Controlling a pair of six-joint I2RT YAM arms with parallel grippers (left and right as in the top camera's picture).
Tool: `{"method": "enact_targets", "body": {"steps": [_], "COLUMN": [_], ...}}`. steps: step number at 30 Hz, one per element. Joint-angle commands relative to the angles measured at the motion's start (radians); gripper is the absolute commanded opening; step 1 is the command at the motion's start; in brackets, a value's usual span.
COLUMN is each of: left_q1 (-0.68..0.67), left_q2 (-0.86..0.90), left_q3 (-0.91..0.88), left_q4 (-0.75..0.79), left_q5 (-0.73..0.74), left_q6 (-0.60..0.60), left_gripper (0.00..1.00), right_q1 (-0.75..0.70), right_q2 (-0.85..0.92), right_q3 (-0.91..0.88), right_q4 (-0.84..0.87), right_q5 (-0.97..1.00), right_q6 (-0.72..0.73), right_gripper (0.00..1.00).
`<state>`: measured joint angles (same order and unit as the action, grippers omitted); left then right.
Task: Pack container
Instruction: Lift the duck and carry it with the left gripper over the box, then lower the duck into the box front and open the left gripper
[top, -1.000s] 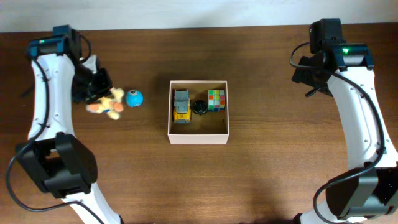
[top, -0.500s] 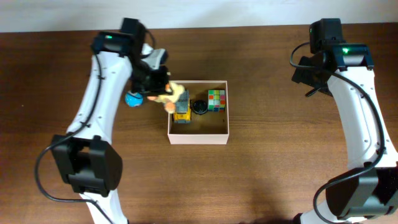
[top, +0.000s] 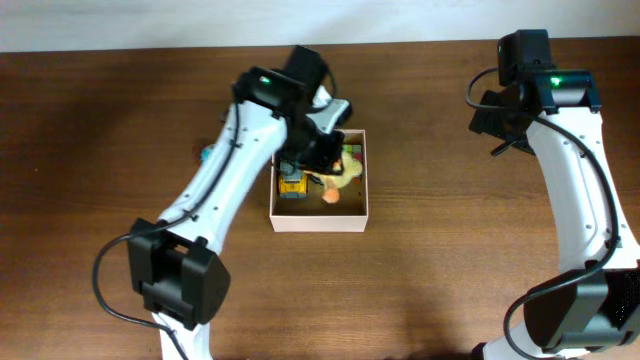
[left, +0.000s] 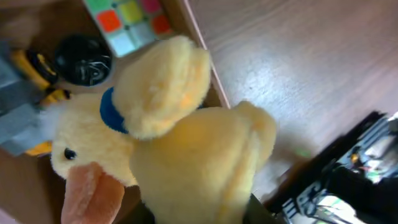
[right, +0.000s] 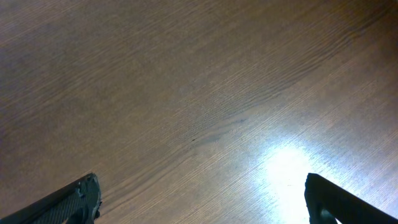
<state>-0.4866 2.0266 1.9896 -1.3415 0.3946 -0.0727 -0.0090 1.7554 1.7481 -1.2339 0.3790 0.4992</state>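
I should carry the duck with my left gripper to the box's empty near corner (top: 350, 206) before I lower it, because it is hanging over the black round object (left: 83, 60) and colour cube.
The container (top: 318, 216), a shallow white-walled box with a tan inside, sits mid-table. My left gripper (top: 322, 152) is shut on a yellow plush duck (top: 338, 177) with an orange beak and holds it over the box's inside. In the left wrist view the duck (left: 180, 130) fills the frame above the box wall (left: 205, 50). In the box are a yellow and grey toy truck (top: 291, 184), a black round object (left: 79, 59) and a colour cube (left: 127, 18). My right gripper (right: 202, 199) is open and empty over bare wood at the far right.
A small blue ball (top: 206, 154) lies on the table left of the box, mostly hidden by the left arm. The dark wooden table (top: 450, 260) stretches around the box.
My left gripper carried the plush duck rightwards from the table's left side past the blue ball to above the box. The right arm has not moved.
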Motion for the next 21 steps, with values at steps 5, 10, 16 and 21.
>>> {"method": "enact_targets", "body": {"steps": [5, 10, 16, 21], "left_q1": [-0.1, -0.129, -0.156, -0.172], "left_q2": [0.006, 0.006, 0.008, 0.008], "left_q3": [0.022, 0.021, -0.019, -0.09], "left_q4": [0.002, -0.006, -0.003, 0.01], "left_q5": [-0.218, -0.341, -0.463, -0.531], "left_q6": [-0.167, -0.35, -0.529, -0.62], "left_gripper": [0.28, 0.28, 0.28, 0.28], "right_q1": [-0.005, -0.005, -0.005, -0.005], "right_q2": [0.003, 0.003, 0.003, 0.003], "right_q3": [-0.001, -0.001, -0.001, -0.001], "right_q4": [0.0, 0.0, 0.0, 0.0], "right_q5": [0.006, 0.006, 0.006, 0.006], "right_q6": [0.014, 0.015, 0.014, 0.014], "right_gripper": [0.99, 0.99, 0.99, 0.99]}}
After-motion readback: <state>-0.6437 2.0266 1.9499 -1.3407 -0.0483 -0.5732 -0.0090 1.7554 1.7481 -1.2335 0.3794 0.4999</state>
